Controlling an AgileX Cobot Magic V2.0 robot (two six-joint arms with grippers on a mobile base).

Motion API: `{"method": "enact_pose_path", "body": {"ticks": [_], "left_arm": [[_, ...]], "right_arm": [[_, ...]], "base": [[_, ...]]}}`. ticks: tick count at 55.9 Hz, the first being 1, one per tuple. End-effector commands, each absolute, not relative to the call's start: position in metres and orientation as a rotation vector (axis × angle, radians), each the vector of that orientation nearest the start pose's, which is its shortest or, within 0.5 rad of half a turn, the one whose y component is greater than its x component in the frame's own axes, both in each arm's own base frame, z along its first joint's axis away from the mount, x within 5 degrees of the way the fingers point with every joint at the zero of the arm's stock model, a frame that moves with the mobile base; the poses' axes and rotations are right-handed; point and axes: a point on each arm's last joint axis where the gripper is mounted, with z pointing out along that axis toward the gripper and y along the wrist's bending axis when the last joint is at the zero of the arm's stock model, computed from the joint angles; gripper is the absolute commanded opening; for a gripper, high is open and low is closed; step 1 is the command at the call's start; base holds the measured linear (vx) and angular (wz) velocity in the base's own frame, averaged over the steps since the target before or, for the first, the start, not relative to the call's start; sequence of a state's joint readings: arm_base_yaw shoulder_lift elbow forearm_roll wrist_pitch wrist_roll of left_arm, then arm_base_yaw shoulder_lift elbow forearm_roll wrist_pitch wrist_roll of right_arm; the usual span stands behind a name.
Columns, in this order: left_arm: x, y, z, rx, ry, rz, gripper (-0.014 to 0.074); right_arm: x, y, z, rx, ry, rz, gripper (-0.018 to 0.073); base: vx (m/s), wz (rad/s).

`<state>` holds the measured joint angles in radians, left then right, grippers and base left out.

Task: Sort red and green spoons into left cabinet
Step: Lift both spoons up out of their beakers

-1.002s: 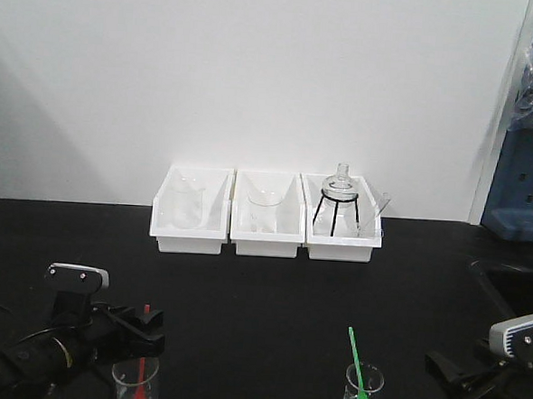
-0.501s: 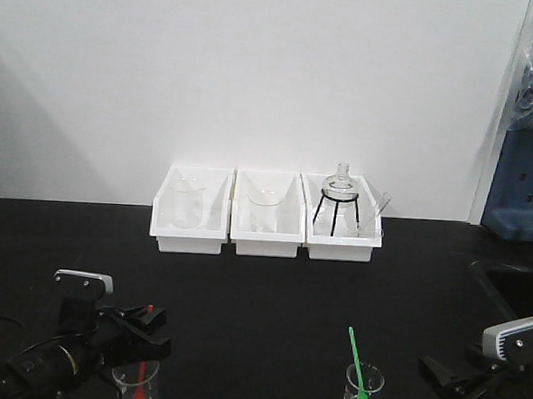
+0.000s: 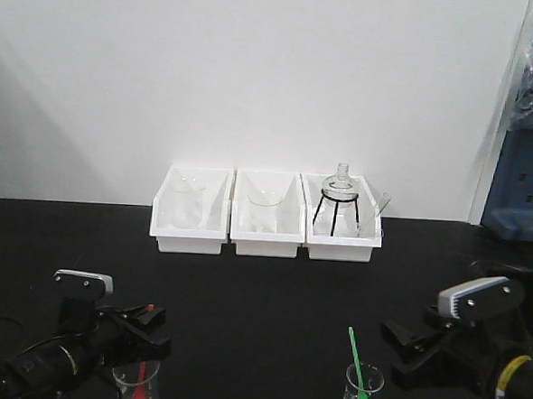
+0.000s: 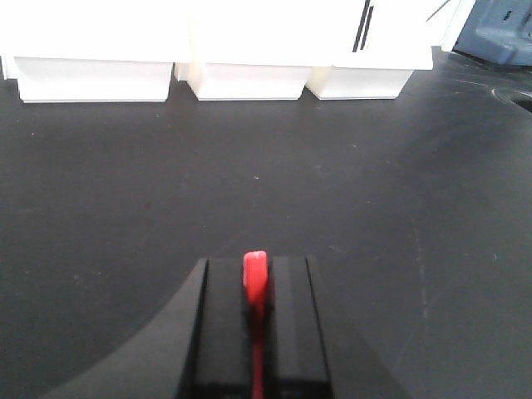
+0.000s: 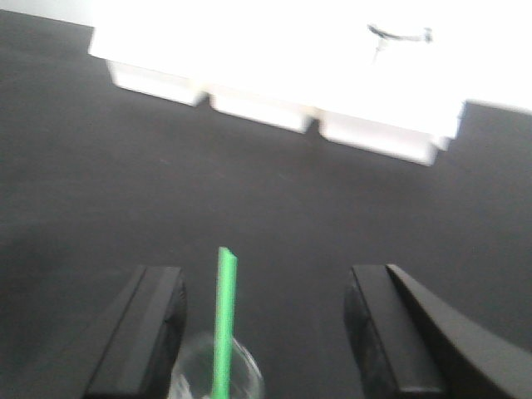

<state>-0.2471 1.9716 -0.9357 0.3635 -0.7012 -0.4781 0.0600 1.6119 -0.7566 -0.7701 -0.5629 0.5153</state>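
I expect the green spoon (image 3: 358,361) to come out alone when I lift it, because the beaker's open rim (image 3: 375,374) is wider than the green spoon's bowl.
The red spoon (image 4: 255,278) has its handle pinched between the fingers of my left gripper (image 4: 255,287), which is shut on it. In the front view its red tip (image 3: 150,312) pokes out of the left gripper (image 3: 145,330) above a small glass beaker (image 3: 136,381). The green spoon (image 3: 358,363) stands tilted in a second small beaker (image 3: 363,392). My right gripper (image 3: 400,354) sits just to its right. In the right wrist view the green handle (image 5: 224,316) rises between the wide-apart fingers of the open right gripper (image 5: 266,332), nearer the left finger (image 5: 150,332). The left cabinet is out of view.
Three white bins (image 3: 265,245) line the back of the black table (image 3: 270,290), holding glass beakers and a flask on a black stand (image 3: 338,208). A blue-grey unit (image 3: 524,179) stands at the far right edge.
My right arm has swung in leftward until its open fingers are just right of the green spoon. My left gripper shifted slightly right and the red handle now leans with it.
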Motion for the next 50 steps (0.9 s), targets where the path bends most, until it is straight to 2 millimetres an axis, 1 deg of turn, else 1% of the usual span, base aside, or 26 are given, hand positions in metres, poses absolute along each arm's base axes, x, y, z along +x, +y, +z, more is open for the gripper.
{"method": "enact_pose_path", "body": {"ticks": [1, 8, 12, 21, 30, 42, 50], "left_arm": [[0.382, -0.120, 0.185, 0.204, 1.706, -0.560, 0.0073], [0.382, -0.120, 0.185, 0.204, 1.706, -0.560, 0.0073], [0.382, -0.120, 0.185, 0.204, 1.707, -0.560, 0.0073], [0.382, -0.120, 0.185, 0.204, 1.707, -0.560, 0.0073], [0.382, -0.120, 0.185, 0.204, 1.707, -0.560, 0.0073], [0.382, -0.120, 0.185, 0.204, 1.707, -0.560, 0.0073], [0.382, -0.120, 0.185, 0.204, 1.707, -0.560, 0.0073]], "right_arm": [[0.335, 0.071, 0.237, -0.539, 1.740, 0.314, 0.0480], [0.351, 0.086, 0.224, -0.580, 1.773, 0.327, 0.0480], [0.360, 0.091, 0.218, -0.587, 1.781, 0.338, 0.0480], [0.378, 0.093, 0.206, -0.589, 1.797, 0.338, 0.0480], [0.393, 0.096, 0.199, -0.571, 1.800, 0.356, 0.0480], [0.402, 0.097, 0.189, -0.560, 1.828, 0.360, 0.0472], [0.402, 0.095, 0.184, -0.524, 1.877, 0.357, 0.0438]], "base": [[0.00, 0.00], [0.00, 0.00], [0.00, 0.00], [0.00, 0.00], [0.00, 0.00], [0.00, 0.00], [0.00, 0.00]]}}
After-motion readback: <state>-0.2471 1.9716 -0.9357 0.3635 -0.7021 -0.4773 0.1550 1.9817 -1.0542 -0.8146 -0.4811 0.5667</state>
